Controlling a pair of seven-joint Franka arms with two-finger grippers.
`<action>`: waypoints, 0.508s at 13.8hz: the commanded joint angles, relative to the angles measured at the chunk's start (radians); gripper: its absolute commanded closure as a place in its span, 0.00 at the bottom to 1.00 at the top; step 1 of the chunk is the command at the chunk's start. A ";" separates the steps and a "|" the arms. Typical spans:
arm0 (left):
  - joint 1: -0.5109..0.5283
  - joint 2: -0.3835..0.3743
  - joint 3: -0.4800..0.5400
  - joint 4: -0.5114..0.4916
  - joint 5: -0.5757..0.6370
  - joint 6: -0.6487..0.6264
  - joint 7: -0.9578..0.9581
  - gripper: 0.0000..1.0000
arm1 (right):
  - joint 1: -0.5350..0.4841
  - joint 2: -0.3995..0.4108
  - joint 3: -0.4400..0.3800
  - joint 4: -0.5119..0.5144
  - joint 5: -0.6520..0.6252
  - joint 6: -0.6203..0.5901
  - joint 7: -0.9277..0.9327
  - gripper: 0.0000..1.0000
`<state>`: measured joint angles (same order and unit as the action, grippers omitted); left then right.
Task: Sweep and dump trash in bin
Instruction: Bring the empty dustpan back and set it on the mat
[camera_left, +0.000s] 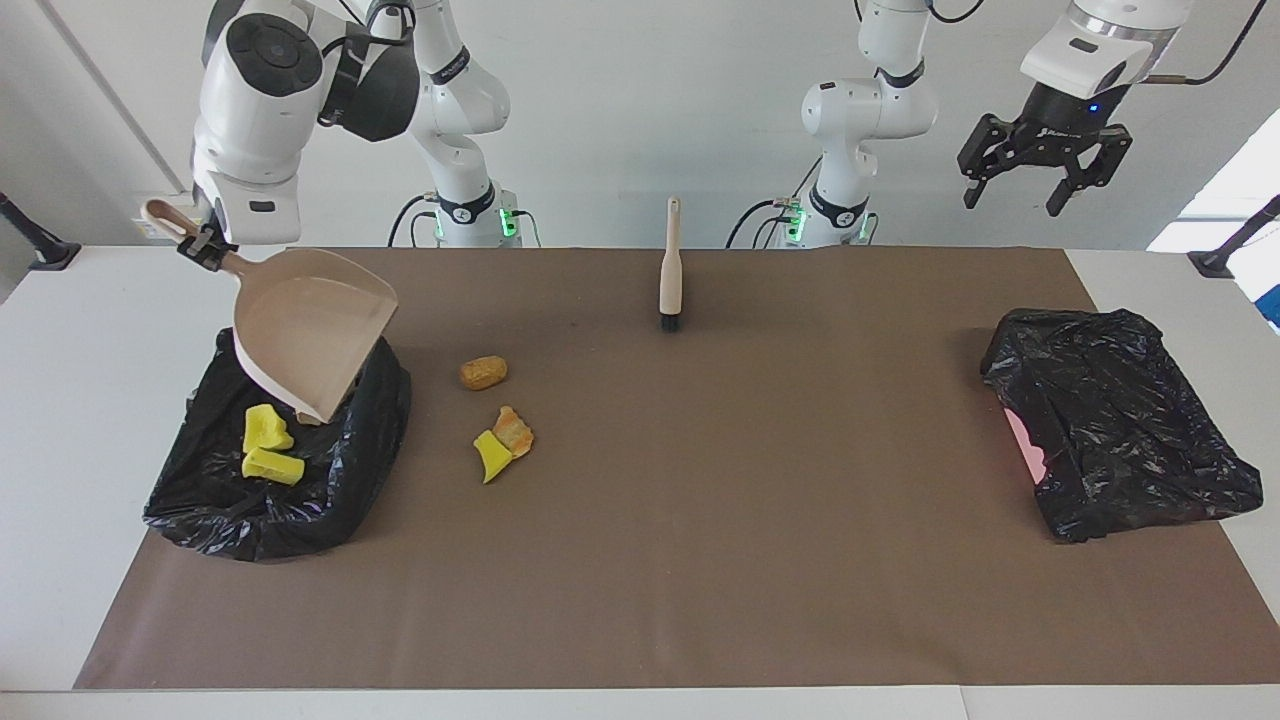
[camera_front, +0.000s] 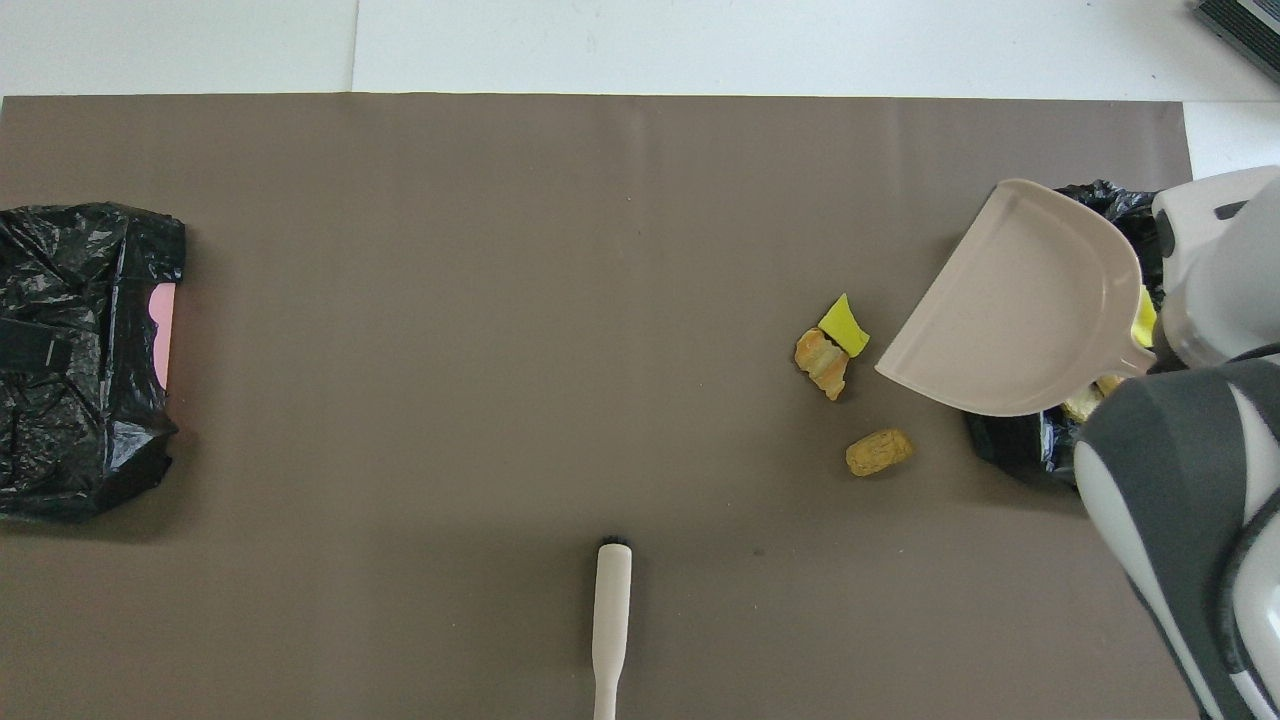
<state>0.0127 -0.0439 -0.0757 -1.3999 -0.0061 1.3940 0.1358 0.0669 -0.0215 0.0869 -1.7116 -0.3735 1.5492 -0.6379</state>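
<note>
The beige dustpan (camera_front: 1026, 306) is empty and the brown mat's middle (camera_front: 613, 294) is free, so my right gripper should continue to carry the dustpan there until it lies flat, then let go.
My right gripper (camera_left: 207, 247) is shut on the handle of the beige dustpan (camera_left: 312, 338), which hangs tilted and empty over the black-bagged bin (camera_left: 350, 480) at the right arm's end. Two yellow lumps of trash (camera_left: 265, 445) lie in the bin. The pan (camera_front: 1020, 300) covers most of the bin (camera_front: 1005, 445) in the overhead view. On the mat beside the bin lie a tan lump (camera_left: 483, 373) (camera_front: 879, 451) and a yellow and orange pair (camera_left: 503, 440) (camera_front: 830, 345). My left gripper (camera_left: 1045, 175) hangs open and high over the left arm's end.
A cream-handled brush (camera_left: 670, 265) (camera_front: 612, 620) lies on the brown mat near the robots, at the middle. A second black-bagged bin (camera_left: 1120, 440) (camera_front: 80, 360) with a pink edge sits at the left arm's end.
</note>
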 joint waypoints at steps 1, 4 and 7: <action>0.018 -0.010 -0.015 0.015 0.012 -0.039 0.021 0.00 | 0.057 0.056 0.002 -0.005 0.057 0.070 0.237 1.00; 0.033 -0.036 -0.015 -0.022 0.012 -0.047 0.013 0.00 | 0.149 0.153 0.002 0.024 0.168 0.129 0.575 1.00; 0.036 -0.037 -0.015 -0.021 0.012 -0.049 0.007 0.00 | 0.231 0.230 0.001 0.035 0.280 0.202 0.890 1.00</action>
<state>0.0294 -0.0582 -0.0776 -1.4000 -0.0061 1.3568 0.1378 0.2704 0.1659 0.0926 -1.7103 -0.1557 1.7295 0.0982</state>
